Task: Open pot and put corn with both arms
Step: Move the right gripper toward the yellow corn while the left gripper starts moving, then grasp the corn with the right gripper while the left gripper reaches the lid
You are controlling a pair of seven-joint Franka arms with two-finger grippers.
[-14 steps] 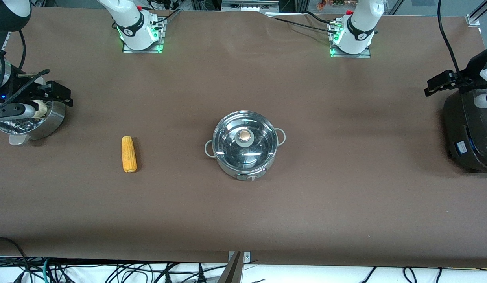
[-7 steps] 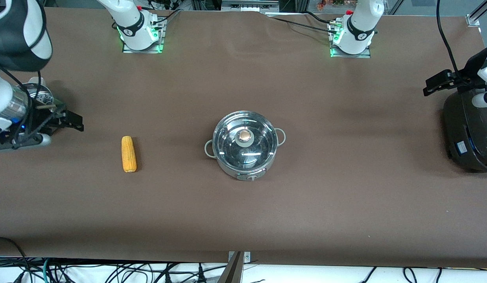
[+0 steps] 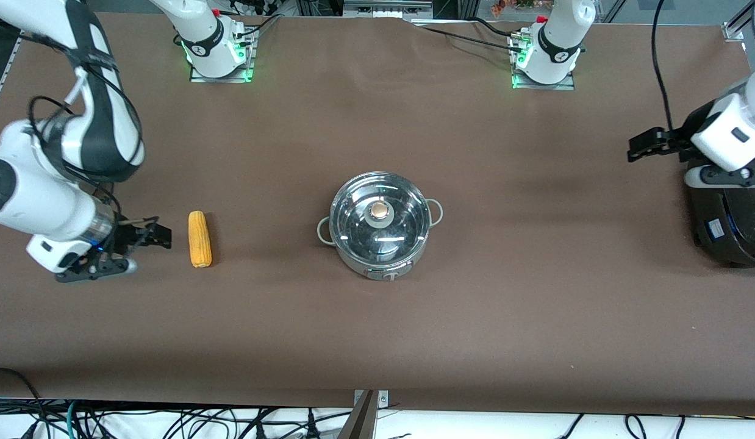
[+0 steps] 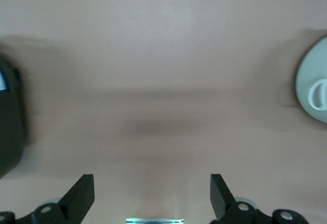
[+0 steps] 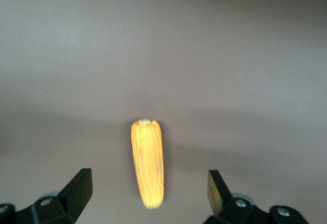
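Only shiny steel can be seen through the glass lid [image 3: 375,238]. I expect the steel pot [image 3: 386,272] to be empty when I lift the lid off.
The steel pot [image 3: 380,244] stands mid-table with its glass lid [image 3: 353,222] on and the tan knob [image 3: 380,211] on top. The yellow corn [image 3: 199,239] lies flat on the table toward the right arm's end. My right gripper [image 3: 160,236] hovers low beside the corn, open and empty. In the right wrist view the corn [image 5: 148,163] lies between the spread fingers of the right gripper [image 5: 148,184]. My left gripper [image 3: 637,149] is open and empty, up over the table beside the black cooker. The left wrist view shows the left gripper [image 4: 150,188] open and the pot's edge [image 4: 311,89].
The large black cooker [image 3: 728,213] stands at the left arm's end of the table, also dark at the left wrist view's edge [image 4: 7,127]. The brown table [image 3: 377,329] is bare around the pot. Cables hang along the edge nearest the front camera.
My right arm swung away from the steamer bowl, down to the corn's side. My left gripper moved a little away from the cooker toward the pot.
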